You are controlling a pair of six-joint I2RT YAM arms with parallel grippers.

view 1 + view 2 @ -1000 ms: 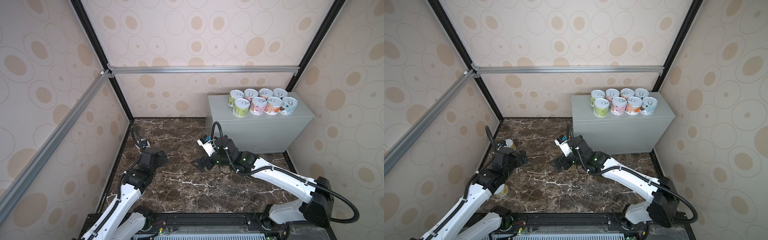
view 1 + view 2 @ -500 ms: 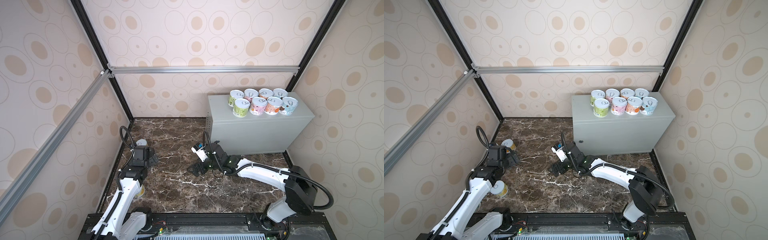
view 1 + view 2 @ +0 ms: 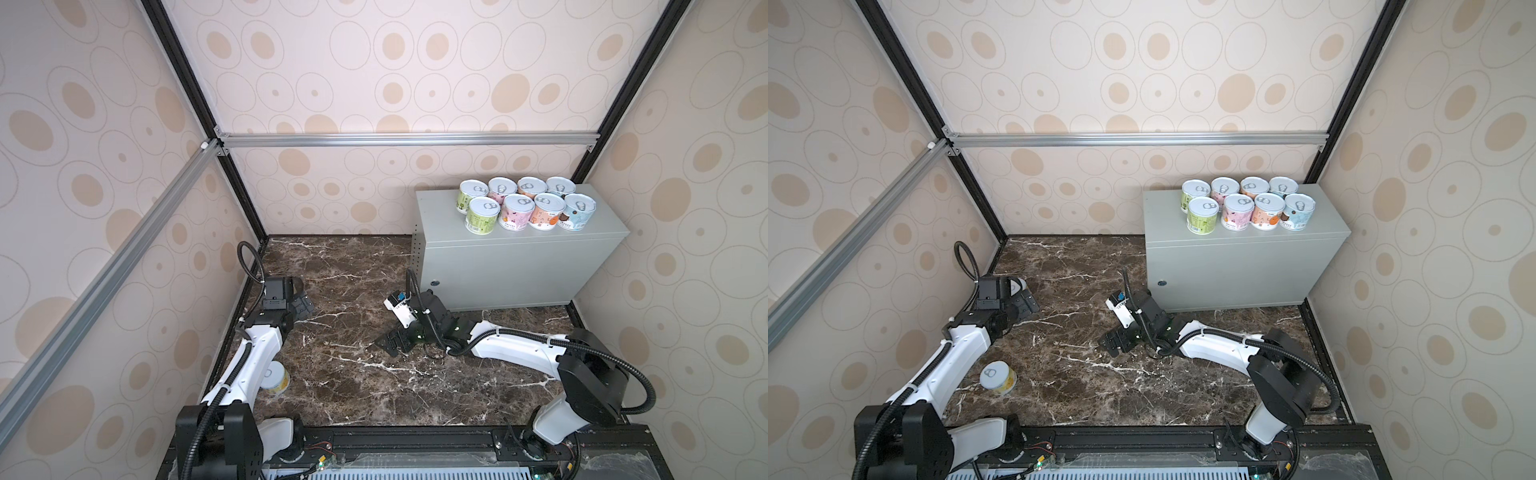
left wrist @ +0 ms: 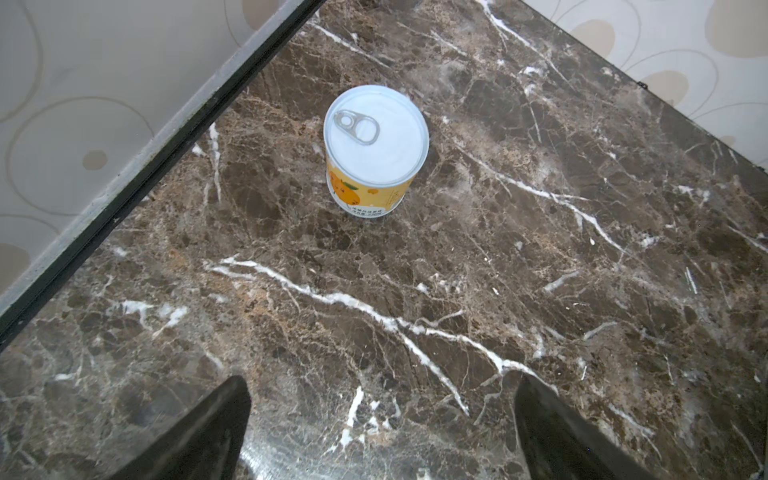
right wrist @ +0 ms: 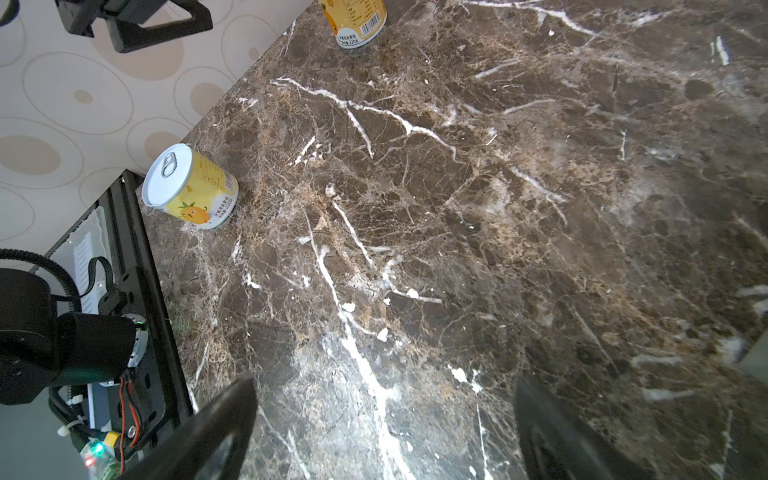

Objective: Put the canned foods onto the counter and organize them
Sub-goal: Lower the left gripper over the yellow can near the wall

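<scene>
My left gripper should keep moving forward and down and close around the can's body (image 4: 368, 195), as the far yellow can (image 4: 376, 137) is upright and centred ahead of the open fingers.
Several pastel-labelled canned foods (image 3: 521, 205) (image 3: 1246, 205) stand in two rows on the grey counter (image 3: 519, 262) (image 3: 1237, 266) in both top views. A yellow can (image 3: 276, 379) (image 3: 998, 377) (image 5: 191, 187) stands on the marble floor beside the left arm. Another yellow can (image 4: 376, 145) (image 3: 1018, 286) (image 5: 357, 20) stands near the left wall, just beyond my left gripper (image 3: 301, 305) (image 3: 1027, 303) (image 4: 384, 384), which is open and empty. My right gripper (image 3: 390, 343) (image 3: 1113, 343) (image 5: 386, 384) hovers low over mid-floor, open and empty.
The dark marble floor (image 3: 357, 386) is walled by patterned panels and black frame posts (image 3: 245, 199). A black base rail (image 3: 415, 440) with wiring runs along the front. The counter fills the back right corner.
The right arm has folded down and back, and its gripper has drifted a little left and lower. The left gripper has shifted slightly toward the can by the wall. Both jaws stay open.
</scene>
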